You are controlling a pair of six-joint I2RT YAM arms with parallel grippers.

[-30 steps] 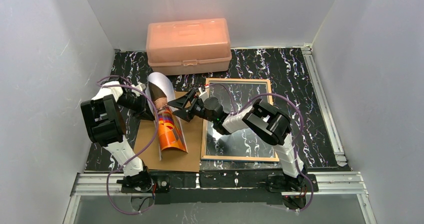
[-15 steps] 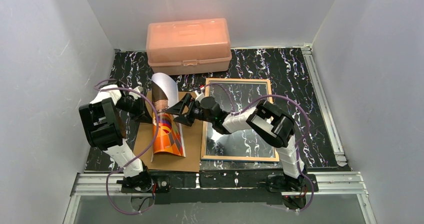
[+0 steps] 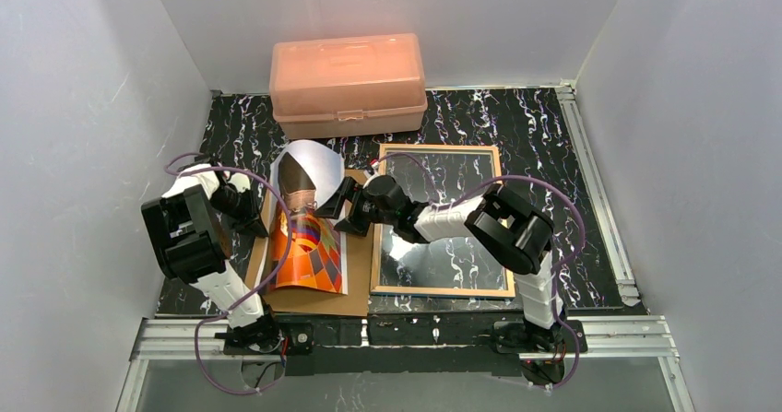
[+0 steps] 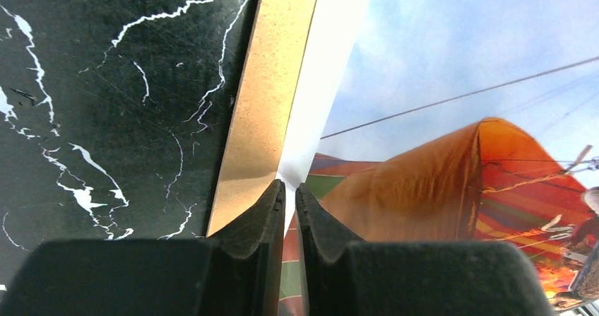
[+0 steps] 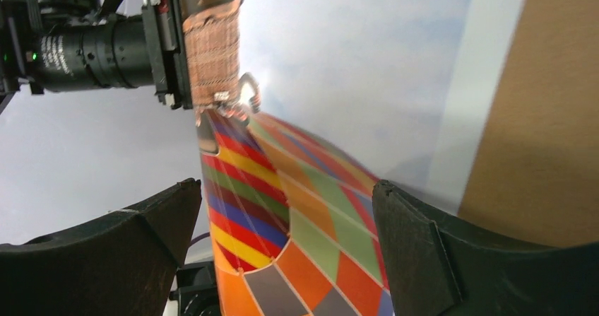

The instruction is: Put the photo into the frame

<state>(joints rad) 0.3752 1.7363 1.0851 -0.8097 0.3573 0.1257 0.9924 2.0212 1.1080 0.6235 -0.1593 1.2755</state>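
The photo bends upward and leaves the backing board open beside the frame (image 3: 360, 278), so the robot's right gripper should move outward and let the photo lie flat (image 3: 312, 255) first.
The photo (image 3: 312, 251), an orange chequered balloon print, arches picture-side up over the brown backing board (image 3: 309, 300); its pale printed (image 3: 309, 161) sky shows at the far end. My left gripper (image 3: 257, 213) is shut on the photo's left edge; in the left wrist view the fingertips (image 4: 290, 186) pinch the white border of the photo (image 4: 438, 111). My right gripper (image 3: 340, 210) stands open at the photo's right edge, and in its own view the wide jaws (image 5: 286, 203) straddle the curved print (image 5: 318, 224). The frame (image 3: 441, 147) lies flat to the right, glass reflecting.
A peach plastic box (image 3: 348, 73) stands at the back, behind the photo. The backing board (image 4: 268, 97) lies on the black marbled table (image 3: 544, 145). White walls close in on the left, right and back. The left arm's camera (image 5: 92, 44) shows in the right wrist view.
The left gripper has pulled the photo's edge to the left, so the tight curl has spread into a wider arch. The right gripper has shifted slightly toward the front and lower at the photo's right edge.
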